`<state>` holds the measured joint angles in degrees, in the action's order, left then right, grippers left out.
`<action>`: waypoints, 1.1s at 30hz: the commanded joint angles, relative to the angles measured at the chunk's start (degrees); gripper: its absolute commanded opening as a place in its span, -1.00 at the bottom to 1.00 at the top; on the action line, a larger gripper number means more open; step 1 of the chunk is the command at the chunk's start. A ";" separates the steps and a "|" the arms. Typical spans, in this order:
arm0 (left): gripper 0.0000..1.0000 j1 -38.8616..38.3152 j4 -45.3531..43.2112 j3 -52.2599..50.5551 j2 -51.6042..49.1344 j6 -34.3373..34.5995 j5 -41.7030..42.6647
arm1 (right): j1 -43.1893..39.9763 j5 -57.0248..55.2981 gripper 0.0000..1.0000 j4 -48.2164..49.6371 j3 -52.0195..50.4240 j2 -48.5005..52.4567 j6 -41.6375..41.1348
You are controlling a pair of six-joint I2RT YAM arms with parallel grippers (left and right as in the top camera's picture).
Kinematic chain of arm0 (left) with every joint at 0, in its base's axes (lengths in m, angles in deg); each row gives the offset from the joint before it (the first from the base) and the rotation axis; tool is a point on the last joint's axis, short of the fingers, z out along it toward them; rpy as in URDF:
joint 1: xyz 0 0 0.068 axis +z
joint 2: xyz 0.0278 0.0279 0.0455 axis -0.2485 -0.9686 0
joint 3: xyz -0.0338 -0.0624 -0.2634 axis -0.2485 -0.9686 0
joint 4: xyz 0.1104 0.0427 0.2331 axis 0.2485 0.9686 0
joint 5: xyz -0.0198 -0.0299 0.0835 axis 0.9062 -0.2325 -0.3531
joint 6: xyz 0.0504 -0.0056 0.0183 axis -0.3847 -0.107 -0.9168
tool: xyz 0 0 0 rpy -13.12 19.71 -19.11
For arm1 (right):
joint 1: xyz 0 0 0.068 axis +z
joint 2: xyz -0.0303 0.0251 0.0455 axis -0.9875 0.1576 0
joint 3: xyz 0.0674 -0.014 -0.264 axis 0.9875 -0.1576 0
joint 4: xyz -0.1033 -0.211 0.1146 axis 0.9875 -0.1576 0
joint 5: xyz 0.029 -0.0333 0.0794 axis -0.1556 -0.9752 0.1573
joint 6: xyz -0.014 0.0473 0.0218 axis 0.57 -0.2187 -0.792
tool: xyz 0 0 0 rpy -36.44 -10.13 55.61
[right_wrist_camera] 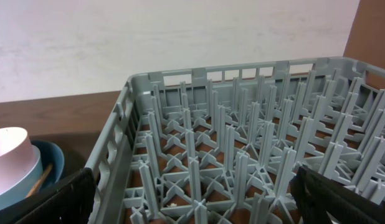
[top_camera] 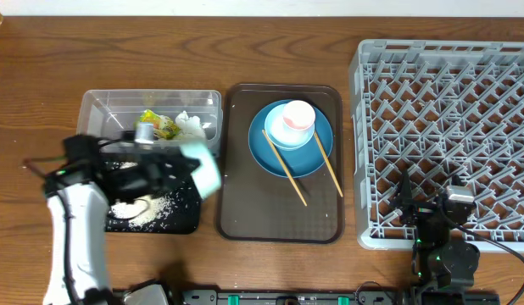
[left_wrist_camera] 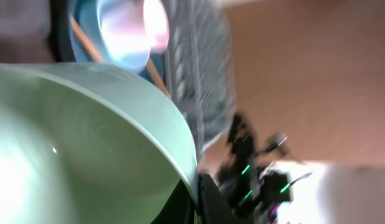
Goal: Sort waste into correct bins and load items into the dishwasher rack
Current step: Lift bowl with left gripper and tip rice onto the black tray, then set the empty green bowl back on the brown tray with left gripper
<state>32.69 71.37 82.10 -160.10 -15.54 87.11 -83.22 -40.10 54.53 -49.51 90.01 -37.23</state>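
The space before the blue plate (top_camera: 269,207) is clear. My left gripper keeps carrying the pale green bowl toward the brown serving tray (top_camera: 260,213) until the bowl rests there.
My left gripper (top_camera: 182,169) is shut on the rim of the pale green bowl (top_camera: 204,169) and holds it tilted over the gap between the black tray (top_camera: 184,216), which has loose rice grains (top_camera: 147,208) in it, and the brown serving tray. The left wrist view shows the jaws (left_wrist_camera: 199,194) pinching the bowl's edge (left_wrist_camera: 86,143). The clear tub (top_camera: 101,114) holds the yellow-green wrapper (top_camera: 163,126) and the white tissue (top_camera: 191,124). The blue plate (top_camera: 270,152) carries the light blue bowl (top_camera: 289,138) with the pink cup (top_camera: 296,117) inside, and two chopsticks (top_camera: 284,168) lie across it. My right gripper (right_wrist_camera: 195,199) is open over the grey rack (top_camera: 448,110).
The blue plate sits on a brown serving tray (top_camera: 245,212) between the bins and the rack. The right arm (top_camera: 436,229) sits at the rack's front edge. In the right wrist view the pink cup (right_wrist_camera: 9,155) and blue plate (right_wrist_camera: 52,163) lie left of the rack wall (right_wrist_camera: 111,162).
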 commanded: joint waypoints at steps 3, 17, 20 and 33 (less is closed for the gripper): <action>-0.87 -12.76 -3.15 1.55 2.38 8.15 -16.79 | -0.55 -0.20 0.98 -0.20 -0.09 -0.07 -0.39; -0.87 -46.47 -16.11 1.51 0.46 35.23 -55.01 | -0.52 -0.20 0.99 -0.20 -0.09 -0.07 -0.37; -0.88 -51.21 -16.87 1.51 -0.33 37.94 -60.61 | -0.55 -0.22 0.98 -0.20 -0.09 -0.07 -0.37; -0.72 -56.39 -20.28 1.49 -2.91 37.66 -61.83 | -0.55 -0.22 0.99 -0.20 -0.09 -0.07 -0.37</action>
<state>-23.57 50.80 82.14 -162.35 21.91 26.89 -83.22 -40.10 54.53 -49.51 90.01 -37.21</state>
